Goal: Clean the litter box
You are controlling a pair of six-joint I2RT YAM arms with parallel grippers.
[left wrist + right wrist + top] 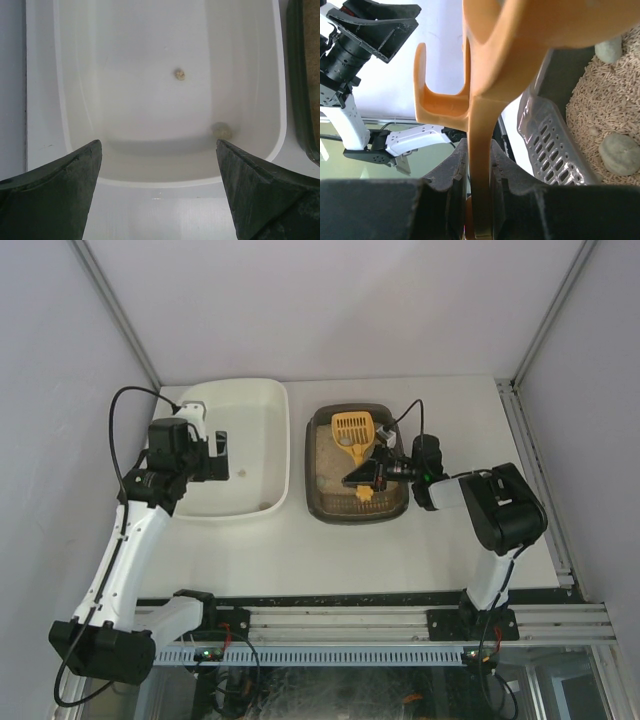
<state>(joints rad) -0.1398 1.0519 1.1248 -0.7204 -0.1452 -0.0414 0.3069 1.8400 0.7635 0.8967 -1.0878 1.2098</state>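
The robot's left gripper should move left before its right gripper tips the scoop, because the left gripper hangs over the white tub [250, 445], where the scoop's clump [346, 441] must go.
The dark litter box [345, 517] with beige pellets sits right of centre on the table. An orange slotted scoop [352, 432] is in its far half, handle running toward my right gripper [376, 473]. In the right wrist view that gripper [480, 145] is shut on the scoop's orange handle [490, 60], with the litter box [600, 95] and two grey clumps [620, 152] to the right. My left gripper [215, 453] hangs open over the white tub [285, 440]; in the left wrist view its jaws [159, 145] stand wide apart with nothing between them.
The white tub [165, 181] holds two small clumps, one mid-floor [179, 74] and one in the near right corner [222, 130]. A grey slotted plastic piece [545, 140] lies along the litter box wall. Enclosure walls stand close at the back and sides.
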